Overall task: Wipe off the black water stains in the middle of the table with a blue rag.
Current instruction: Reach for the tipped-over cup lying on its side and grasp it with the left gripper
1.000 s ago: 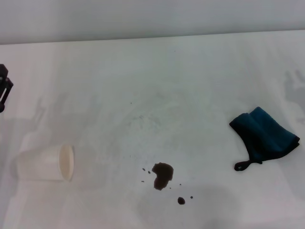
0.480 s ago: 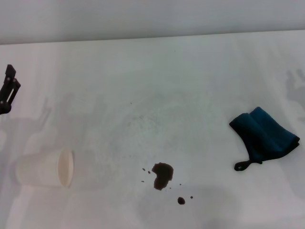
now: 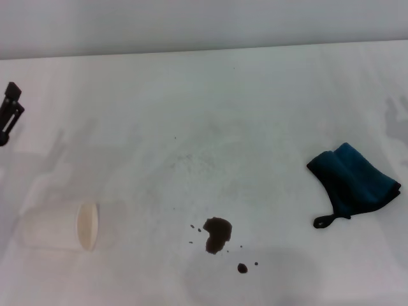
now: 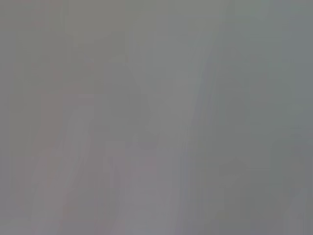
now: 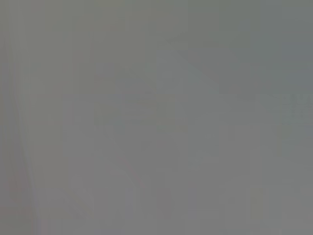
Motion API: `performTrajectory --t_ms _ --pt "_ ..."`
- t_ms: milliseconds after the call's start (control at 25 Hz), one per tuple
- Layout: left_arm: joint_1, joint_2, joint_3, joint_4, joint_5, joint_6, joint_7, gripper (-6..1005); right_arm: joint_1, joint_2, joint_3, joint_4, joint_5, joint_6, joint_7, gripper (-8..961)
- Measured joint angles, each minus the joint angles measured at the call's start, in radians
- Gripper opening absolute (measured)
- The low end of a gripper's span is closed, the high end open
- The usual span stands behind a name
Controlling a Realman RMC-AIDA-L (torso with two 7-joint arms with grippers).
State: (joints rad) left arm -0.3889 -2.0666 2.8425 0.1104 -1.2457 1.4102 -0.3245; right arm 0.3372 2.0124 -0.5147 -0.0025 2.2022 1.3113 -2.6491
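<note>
The white paper cup is lying on its side near the stains. Next, my left gripper grabs the cup near its base and lifts it off the table before wiping.
The black water stains lie on the white table near the front middle, a dark blotch with tiny droplets around it. The blue rag lies folded at the right, its black loop toward the front. My left gripper shows only as a black tip at the far left edge, well away from both. My right gripper is out of view. Both wrist views show only plain grey.
A white paper cup lies on its side at the front left, mouth toward the stains. The table's far edge meets a grey wall at the back.
The left gripper's tip has moved slightly. The cup has rolled slightly toward the front. The rag and stains have not moved.
</note>
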Motion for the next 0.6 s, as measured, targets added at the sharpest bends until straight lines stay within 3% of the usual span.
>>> performTrajectory --t_ms 400,600 --pt "-0.163 0.004 0.002 -0.521 0.375 0.010 -0.582 871 0.008 -0.001 -0.002 0.000 -0.002 -0.024 0.000 280" --pt "-0.272 0.029 0.002 -0.727 0.589 0.070 -0.786 869 0.019 0.002 0.006 -0.001 0.004 -0.046 0.000 280"
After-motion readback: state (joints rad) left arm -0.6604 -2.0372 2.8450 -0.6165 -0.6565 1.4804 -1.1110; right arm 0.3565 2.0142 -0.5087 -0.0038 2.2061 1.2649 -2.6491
